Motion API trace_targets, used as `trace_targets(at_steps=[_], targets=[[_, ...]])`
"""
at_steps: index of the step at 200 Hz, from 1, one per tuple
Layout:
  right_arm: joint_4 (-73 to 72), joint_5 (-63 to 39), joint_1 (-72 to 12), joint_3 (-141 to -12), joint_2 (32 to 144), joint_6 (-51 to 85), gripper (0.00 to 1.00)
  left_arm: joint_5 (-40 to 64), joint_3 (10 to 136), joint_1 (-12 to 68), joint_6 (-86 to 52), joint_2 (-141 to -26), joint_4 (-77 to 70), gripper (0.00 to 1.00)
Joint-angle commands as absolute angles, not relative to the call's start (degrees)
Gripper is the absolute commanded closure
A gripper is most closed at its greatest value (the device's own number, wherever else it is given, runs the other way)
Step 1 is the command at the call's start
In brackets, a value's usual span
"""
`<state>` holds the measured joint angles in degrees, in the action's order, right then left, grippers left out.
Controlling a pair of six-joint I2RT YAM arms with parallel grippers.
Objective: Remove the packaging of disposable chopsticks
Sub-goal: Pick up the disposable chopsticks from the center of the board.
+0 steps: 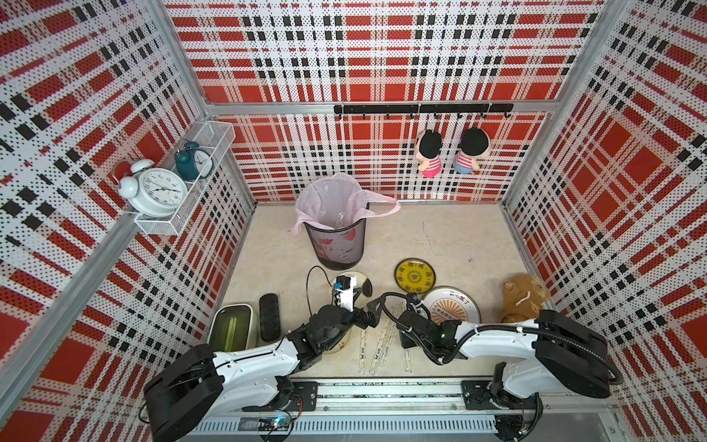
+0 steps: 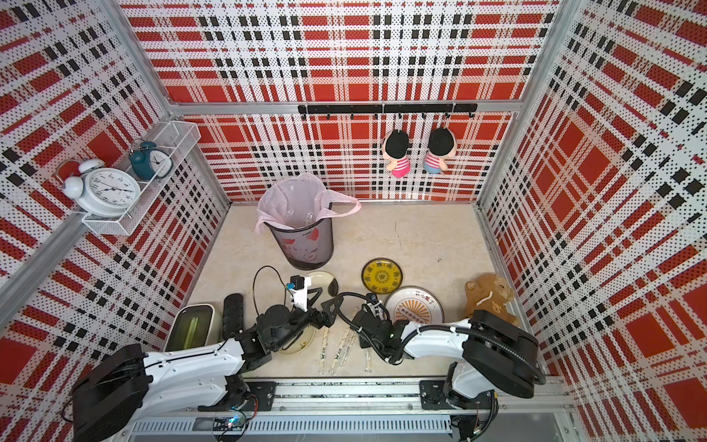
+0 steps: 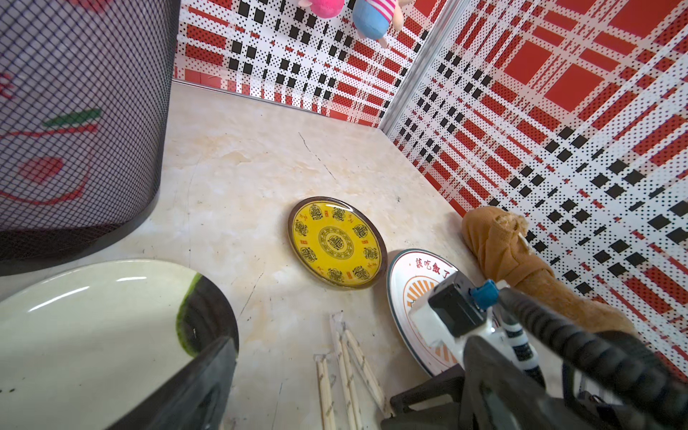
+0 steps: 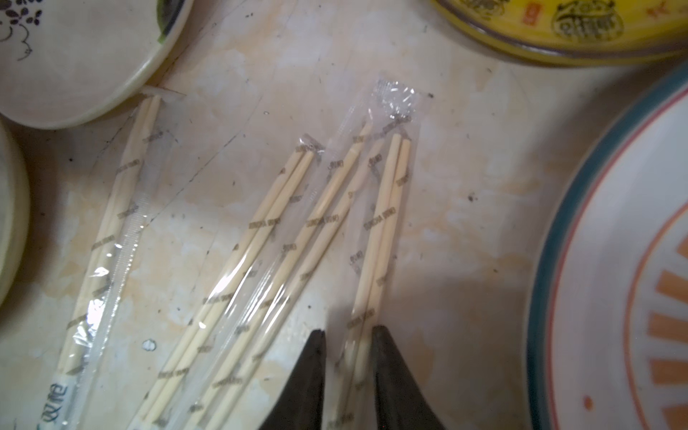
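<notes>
The sleeve in the right gripper's fingers lies flat against the next sleeve [image 4: 369, 158], so the robot should raise it before the left gripper takes hold of its far end [image 4: 398, 107].
Several clear sleeves of packaging, each with a pair of pale disposable chopsticks inside, lie side by side on the beige table near its front edge [image 1: 386, 338] [image 2: 340, 350]. In the right wrist view my right gripper [image 4: 348, 331] has its dark fingers pressed in on both sides of the rightmost sleeve [image 4: 383, 223], low on the table. The other sleeves [image 4: 260, 238] [image 4: 111, 231] lie beside it, untouched. My left gripper [image 1: 369, 312] [image 3: 346, 372] is wide open and holds nothing, hovering over the sleeves' far ends.
A mesh bin with a pink liner [image 1: 336, 237] stands at the back. A green-edged plate [image 3: 93, 316], a yellow plate [image 1: 415, 280] and a white plate with an orange sun [image 1: 455, 310] ring the sleeves. A brown teddy [image 1: 522, 296] sits right, a white box [image 1: 231, 329] left.
</notes>
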<state>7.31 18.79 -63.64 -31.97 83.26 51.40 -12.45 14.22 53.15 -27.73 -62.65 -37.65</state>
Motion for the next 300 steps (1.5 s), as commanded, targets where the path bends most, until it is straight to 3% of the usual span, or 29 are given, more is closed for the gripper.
trace_targets(at_steps=[1, 26, 37, 72, 100, 171, 209, 267, 300], targets=[[7.7, 19.7, -64.1, -32.6, 85.4, 50.7, 0.76, -11.5, 13.3, 51.9, -26.4, -63.9, -40.0, 0.02], [5.3, 19.6, -62.9, -32.7, 85.8, 49.1, 0.76, -6.7, 11.8, 47.6, -28.5, -65.2, -42.6, 0.02], [4.1, 18.7, -61.9, -32.5, 85.9, 48.4, 0.76, -9.3, 11.6, 47.0, -29.4, -65.5, -42.3, 0.02], [7.1, 20.1, -61.5, -32.8, 83.0, 48.2, 0.63, -17.6, 13.2, 49.8, -28.3, -66.3, -39.0, 0.02], [10.0, 19.9, -61.6, -33.0, 83.1, 48.6, 0.58, -15.1, 13.5, 50.6, -27.7, -66.3, -39.8, 0.02], [12.5, 19.3, -64.1, -32.7, 86.5, 50.3, 0.71, -11.9, 11.5, 50.8, -28.4, -61.6, -40.8, 0.02], [19.4, 24.2, -63.6, -34.7, 86.2, 50.8, 0.79, -11.3, 11.3, 51.0, -28.8, -60.0, -40.8, 0.02], [15.0, 19.4, -61.3, -35.0, 84.2, 47.1, 0.71, -11.2, 13.0, 52.3, -28.0, -63.4, -41.4, 0.02], [16.9, 19.7, -61.2, -36.9, 87.4, 45.9, 0.77, -13.7, 11.1, 51.7, -27.8, -59.5, -40.5, 0.02]])
